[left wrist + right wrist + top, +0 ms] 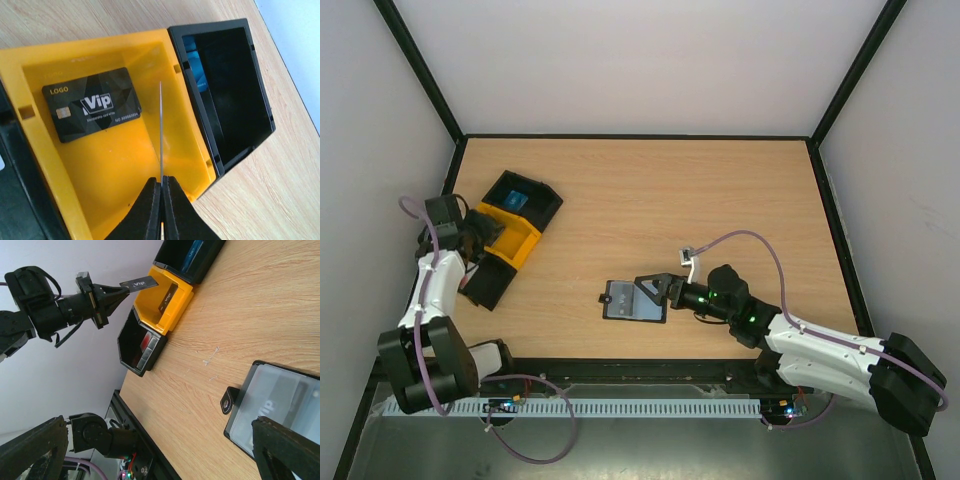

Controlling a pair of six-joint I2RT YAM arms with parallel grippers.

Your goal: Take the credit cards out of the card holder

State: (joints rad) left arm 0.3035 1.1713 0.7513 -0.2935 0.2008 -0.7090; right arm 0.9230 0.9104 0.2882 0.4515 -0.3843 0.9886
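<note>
The dark grey card (161, 127) is hanging above the yellow tray (120, 157) that has a matching "Vip" card in it, so my left gripper should keep moving it down until it dips inside.
The card holder (632, 301) lies open on the table, grey-blue inner faces up, side tab (229, 399) to its left. A "Vip" card shows inside it (270, 402). My right gripper (655, 290) is open; one finger (287, 447) is over the holder's inner face. My left gripper (161, 181) is shut on a dark grey card (142, 283), seen edge-on in the left wrist view (161, 130), held above the yellow tray (120, 165). Another dark "Vip" card (92, 102) lies in that tray.
A black tray (530, 197) beyond the yellow one holds a blue card (195, 67). A nearer black tray (135, 347) holds a red card (148, 342). All three trays sit along the table's left edge. Black frame rails border the table.
</note>
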